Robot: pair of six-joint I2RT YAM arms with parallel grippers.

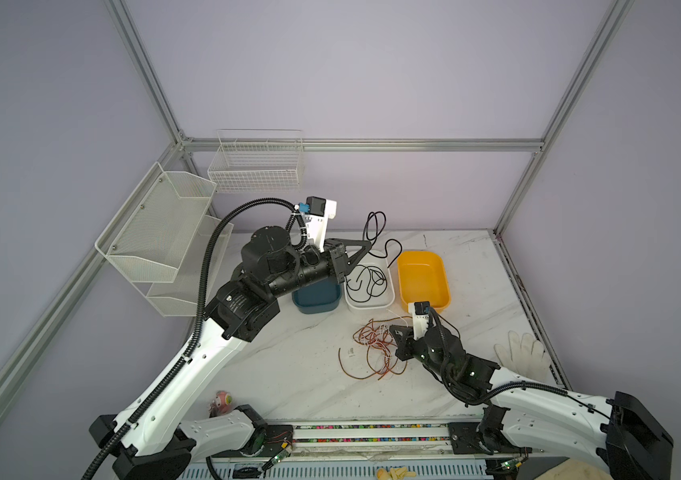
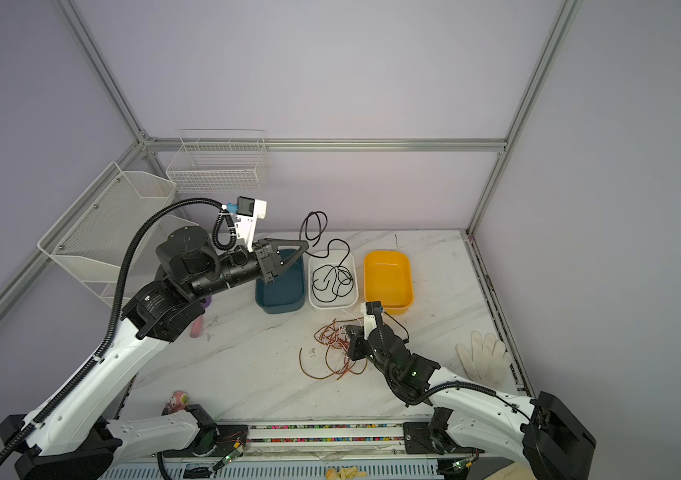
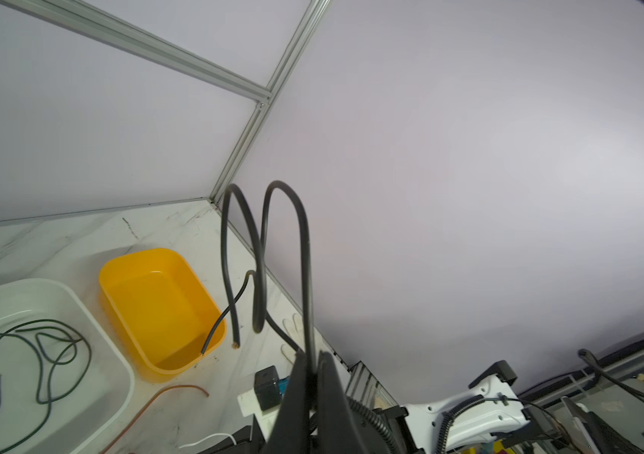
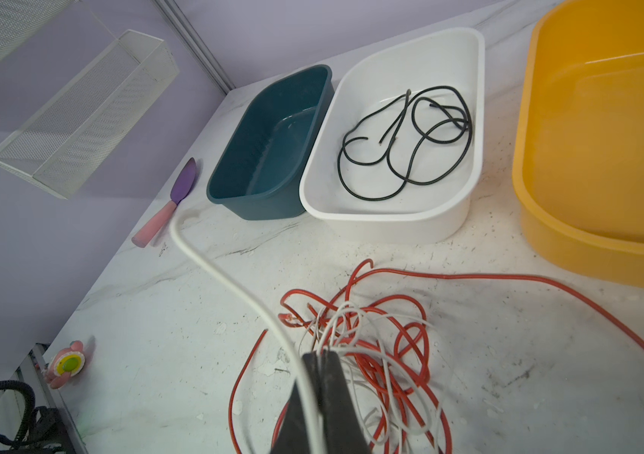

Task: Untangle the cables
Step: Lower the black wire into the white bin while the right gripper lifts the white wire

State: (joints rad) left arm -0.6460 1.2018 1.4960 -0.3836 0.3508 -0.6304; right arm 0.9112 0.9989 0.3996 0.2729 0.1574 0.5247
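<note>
The black cable hanging free of the tangle means my left gripper should keep going down to the black coils in the white tub and let go there.
My left gripper is shut on a black cable and holds it in the air above the white tub. The cable's loops rise above the jaws and its ends dangle free. More black cable lies coiled inside that tub. A tangle of orange-red and white cables lies on the marble table. My right gripper is at the tangle's right side, shut on thin white cable.
A blue tub and a yellow tub flank the white one. A white glove lies at the right edge. A pink-and-purple spatula and a small toy are at the left. Wire baskets hang on the walls.
</note>
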